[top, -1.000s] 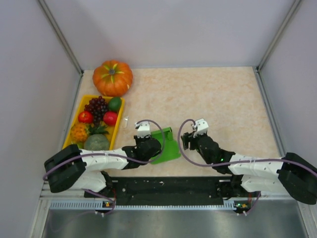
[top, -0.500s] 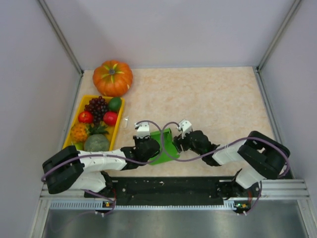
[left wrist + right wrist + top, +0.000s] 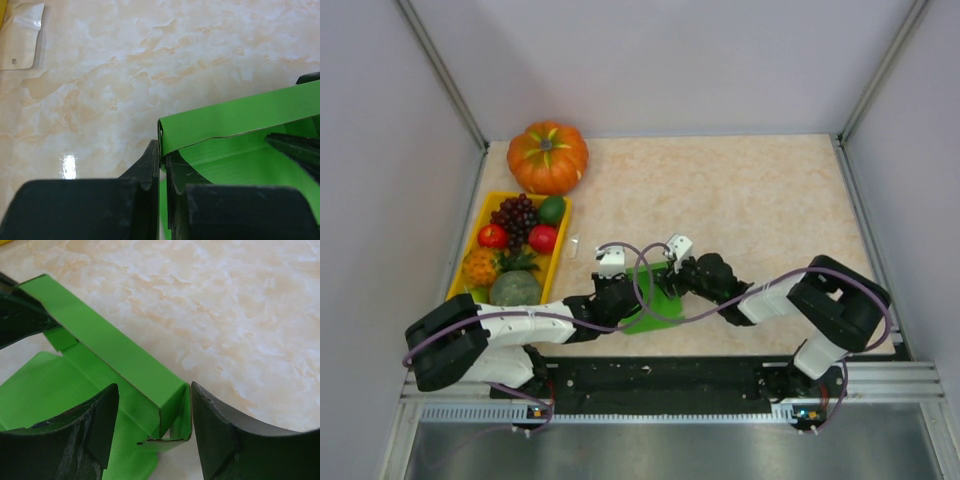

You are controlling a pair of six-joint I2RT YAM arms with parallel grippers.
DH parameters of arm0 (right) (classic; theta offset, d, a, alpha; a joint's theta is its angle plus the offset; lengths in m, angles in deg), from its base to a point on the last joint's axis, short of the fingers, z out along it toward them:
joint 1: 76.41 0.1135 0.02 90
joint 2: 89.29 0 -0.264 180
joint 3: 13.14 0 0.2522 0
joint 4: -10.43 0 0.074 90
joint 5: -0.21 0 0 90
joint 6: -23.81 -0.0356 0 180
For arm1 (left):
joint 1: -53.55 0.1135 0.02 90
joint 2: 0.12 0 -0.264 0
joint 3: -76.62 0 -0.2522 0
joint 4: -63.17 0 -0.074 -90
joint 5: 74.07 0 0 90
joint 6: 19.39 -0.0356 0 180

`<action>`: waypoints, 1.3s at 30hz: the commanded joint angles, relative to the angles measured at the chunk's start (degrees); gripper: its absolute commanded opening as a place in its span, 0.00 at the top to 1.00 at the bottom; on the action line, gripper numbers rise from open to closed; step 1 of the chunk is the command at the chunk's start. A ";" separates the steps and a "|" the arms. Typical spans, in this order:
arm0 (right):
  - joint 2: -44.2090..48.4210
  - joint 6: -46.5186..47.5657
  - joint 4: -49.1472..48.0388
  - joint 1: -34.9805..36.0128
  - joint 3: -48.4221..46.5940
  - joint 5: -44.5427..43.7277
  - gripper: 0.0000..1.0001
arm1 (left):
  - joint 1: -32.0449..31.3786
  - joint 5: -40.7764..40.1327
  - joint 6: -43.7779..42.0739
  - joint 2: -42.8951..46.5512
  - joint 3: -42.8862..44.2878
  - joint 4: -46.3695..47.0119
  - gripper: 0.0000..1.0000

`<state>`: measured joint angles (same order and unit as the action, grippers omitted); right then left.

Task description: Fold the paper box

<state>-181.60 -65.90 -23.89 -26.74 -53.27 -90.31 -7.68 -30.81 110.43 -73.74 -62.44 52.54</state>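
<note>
Next, my right gripper closes around both layers and pinches the corner flap, gaping from the end of the box's folded side, against the inside of that side.
The paper box is a bright green card sheet lying on the marble table between my two grippers, with one long wall folded upright. My left gripper is shut on the left end of that wall, and the card is pinched between its fingertips. My right gripper stands open astride the wall's other end. The right finger stands close beside the corner flap, while the left finger hangs over the sheet's floor, apart from the wall.
An orange pumpkin sits at the back left. In front of it is a yellow tray with grapes, tomatoes and other fruit. A small beige paper tag lies on the table left of the box. Grey walls close in both sides.
My right arm has swung left to the box and set its jaws around the wall's right end, narrowing them somewhat. The left gripper has kept its grip in place.
</note>
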 commanded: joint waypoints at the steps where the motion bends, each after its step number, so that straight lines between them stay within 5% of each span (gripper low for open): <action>1: 3.09 -2.12 1.67 -2.11 -0.71 12.78 0.38 | -0.03 -0.10 -1.58 0.41 0.16 2.75 1.00; 4: 9.15 -5.30 5.34 -2.30 1.58 15.62 0.26 | -0.11 -0.37 -1.58 0.50 -0.11 2.84 1.00; 10: 26.10 -11.27 13.34 -3.70 9.40 7.05 0.25 | -0.03 -0.54 -1.41 -0.29 -0.28 2.75 1.00; 14: 33.86 -13.12 18.97 -6.50 12.74 -3.16 0.32 | -0.03 -0.54 -1.23 0.15 -0.99 3.10 1.00; 16: 34.39 -13.48 20.04 -10.02 13.10 -4.14 0.45 | -0.03 -0.54 -1.32 0.06 -0.99 3.10 1.00; 19: 29.85 -12.34 17.57 -11.53 12.67 -0.98 0.55 | -0.03 -0.54 -1.23 -0.12 -1.08 3.19 1.00; 26: 14.20 -2.60 9.69 -11.53 5.72 13.06 0.57 | -0.03 -0.28 -1.49 -0.64 -0.29 3.28 1.00; 39: 4.34 3.13 5.63 -11.44 -2.11 26.52 0.71 | -0.03 -0.37 -2.90 0.06 -0.11 3.37 1.00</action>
<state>-176.11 -65.00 -14.38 -37.98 -52.68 -68.75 -7.66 -31.11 108.33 -73.78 -63.05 53.75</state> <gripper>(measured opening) 0.307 0.038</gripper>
